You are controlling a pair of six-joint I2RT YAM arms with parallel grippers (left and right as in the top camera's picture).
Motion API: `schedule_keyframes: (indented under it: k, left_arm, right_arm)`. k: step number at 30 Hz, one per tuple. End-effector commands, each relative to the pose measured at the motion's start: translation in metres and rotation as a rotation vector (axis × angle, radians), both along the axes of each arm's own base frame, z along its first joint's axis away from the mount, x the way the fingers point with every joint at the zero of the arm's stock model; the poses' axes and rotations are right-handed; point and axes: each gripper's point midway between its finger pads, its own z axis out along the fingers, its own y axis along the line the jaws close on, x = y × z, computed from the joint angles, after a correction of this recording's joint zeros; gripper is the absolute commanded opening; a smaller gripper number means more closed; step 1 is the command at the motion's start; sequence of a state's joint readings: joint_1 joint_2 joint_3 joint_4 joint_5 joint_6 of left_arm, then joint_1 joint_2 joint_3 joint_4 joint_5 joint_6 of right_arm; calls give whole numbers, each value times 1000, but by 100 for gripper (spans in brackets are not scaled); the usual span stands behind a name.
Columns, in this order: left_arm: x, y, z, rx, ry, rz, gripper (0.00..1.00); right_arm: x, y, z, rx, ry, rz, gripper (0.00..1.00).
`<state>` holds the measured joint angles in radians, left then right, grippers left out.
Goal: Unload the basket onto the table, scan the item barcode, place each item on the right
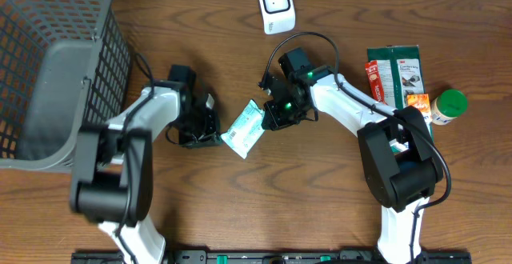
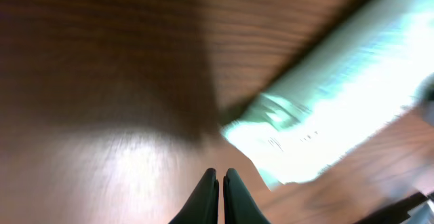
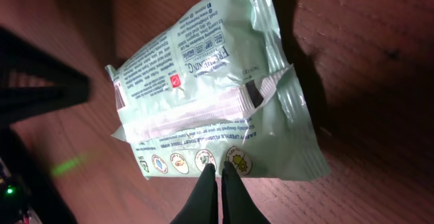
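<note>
The packet (image 1: 245, 129) lies loose against my right gripper's shut tips, so my left gripper should come in and brace its opposite edge (image 1: 228, 139) while my right gripper works.
The item is a pale green plastic packet (image 1: 244, 128) with small print, lying flat mid-table between my two arms. In the right wrist view the packet (image 3: 210, 88) faces the camera, printed side up. My right gripper (image 3: 217, 168) is shut, its tips resting over the packet's near edge by a row of round icons, with nothing between them. My right gripper (image 1: 268, 118) stands at the packet's right side. My left gripper (image 2: 221, 173) is shut and empty above bare wood, with the blurred packet (image 2: 339, 108) ahead to its right. A white scanner (image 1: 274, 6) stands at the table's far edge.
A grey plastic basket (image 1: 48, 72) fills the left side. At the right lie a green box (image 1: 400, 70), a red pack (image 1: 375, 80), an orange packet (image 1: 418, 102) and a green-lidded jar (image 1: 449, 106).
</note>
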<state>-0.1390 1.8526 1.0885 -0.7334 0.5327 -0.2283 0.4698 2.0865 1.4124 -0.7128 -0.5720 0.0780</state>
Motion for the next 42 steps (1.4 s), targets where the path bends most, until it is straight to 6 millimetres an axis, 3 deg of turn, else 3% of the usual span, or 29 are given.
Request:
schedule_keyframes:
  k: [1, 4, 7, 15, 20, 26, 35, 39, 42]
  left_arm:
    - [16, 7, 39, 31, -143, 28, 7]
    - [19, 7, 56, 23, -195, 38, 7]
    - [19, 5, 57, 22, -201, 33, 7]
    - [11, -12, 34, 20, -178, -22, 8]
    - [10, -18, 19, 32, -162, -40, 7]
    - [20, 3, -6, 174, -146, 26, 7]
    - [22, 6, -36, 199, -108, 22, 7]
    - [25, 19, -36, 253, -117, 47, 7]
    - [29, 31, -24, 254, -122, 103, 7]
  right_arm:
    - [-7, 9, 0, 59, 29, 29, 1]
    - [-8, 19, 7, 124, 34, 43, 1]
    - [-8, 25, 9, 143, 20, 58, 1]
    - [-17, 50, 10, 151, -24, 110, 1]
    - [-18, 53, -1, 50, -35, 51, 1]
    - [-23, 56, -11, 5, -37, 49, 1]
    - [-28, 51, -35, -33, 11, 43, 1]
    - [-29, 50, -37, -39, 20, 42, 1]
    - [-29, 50, -37, -39, 20, 42, 1]
